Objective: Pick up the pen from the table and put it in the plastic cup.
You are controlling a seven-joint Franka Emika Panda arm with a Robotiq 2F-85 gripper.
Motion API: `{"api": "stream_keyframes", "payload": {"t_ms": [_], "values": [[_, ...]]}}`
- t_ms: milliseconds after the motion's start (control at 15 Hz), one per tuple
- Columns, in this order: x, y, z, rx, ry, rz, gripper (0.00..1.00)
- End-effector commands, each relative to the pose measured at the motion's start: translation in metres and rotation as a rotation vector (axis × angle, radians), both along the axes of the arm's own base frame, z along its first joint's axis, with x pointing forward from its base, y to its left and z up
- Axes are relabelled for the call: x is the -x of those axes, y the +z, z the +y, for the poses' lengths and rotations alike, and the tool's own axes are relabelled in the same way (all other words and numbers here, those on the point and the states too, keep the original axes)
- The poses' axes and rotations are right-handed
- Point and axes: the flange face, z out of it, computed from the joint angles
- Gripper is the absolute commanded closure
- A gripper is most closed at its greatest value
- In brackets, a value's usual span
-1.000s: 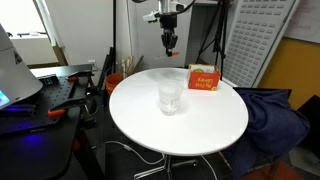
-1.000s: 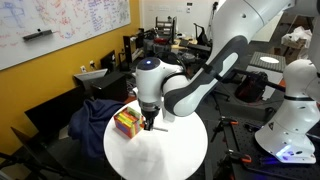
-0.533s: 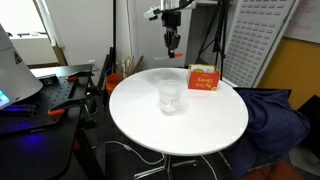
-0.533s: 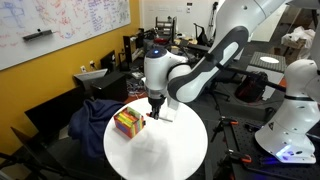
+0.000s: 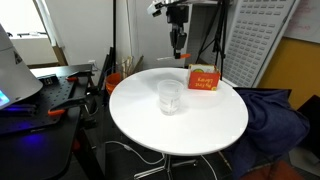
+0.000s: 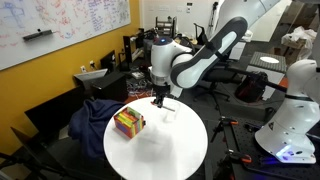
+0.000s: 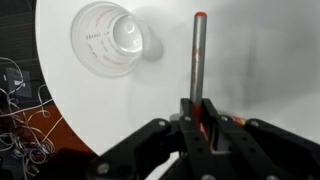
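I should tilt my downward-pointing gripper until the pen (image 5: 165,58) slants down toward the cup's opening (image 5: 170,85), since the pen is held level and would meet the upright cup crosswise.
My gripper (image 7: 197,108) is shut on the pen (image 7: 198,58), a thin stick with a red-orange tip that points away from the jaws. It hangs high above the far side of the round white table (image 5: 200,125). In the exterior views the gripper (image 5: 179,44) (image 6: 159,100) points down with the pen's red end (image 5: 180,54) at its tips. The clear plastic cup (image 5: 170,95) stands upright near the table's middle. In the wrist view the cup (image 7: 111,38) lies left of the pen, apart from it, and looks empty.
A red-orange box with a yellow label (image 5: 203,79) (image 6: 128,122) sits near the table's far edge. A black workbench with tools (image 5: 45,95) stands beside the table. Dark cloth (image 5: 275,120) lies at the table's other side. A white robot (image 6: 290,120) stands nearby.
The gripper has risen with the pen held in it and shifted a little sideways above the table's far side. The cup and box have not moved.
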Motion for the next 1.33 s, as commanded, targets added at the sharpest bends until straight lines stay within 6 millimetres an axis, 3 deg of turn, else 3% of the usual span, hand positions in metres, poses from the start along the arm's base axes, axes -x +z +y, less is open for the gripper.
{"api": "stream_keyframes", "payload": {"t_ms": [0, 67, 1000, 1067, 1267], "values": [[0.0003, 0.0027, -0.0058, 0.0, 0.004, -0.002, 0.96], [0.0003, 0.0038, -0.0091, 0.0, 0.004, -0.004, 0.85], [0.0007, 0.0003, -0.0061, -0.001, 0.009, 0.003, 0.85], [0.0007, 0.0003, -0.0061, -0.001, 0.009, 0.003, 0.96], [0.0028, 0.0027, -0.0086, 0.011, 0.004, 0.001, 0.96]]}}
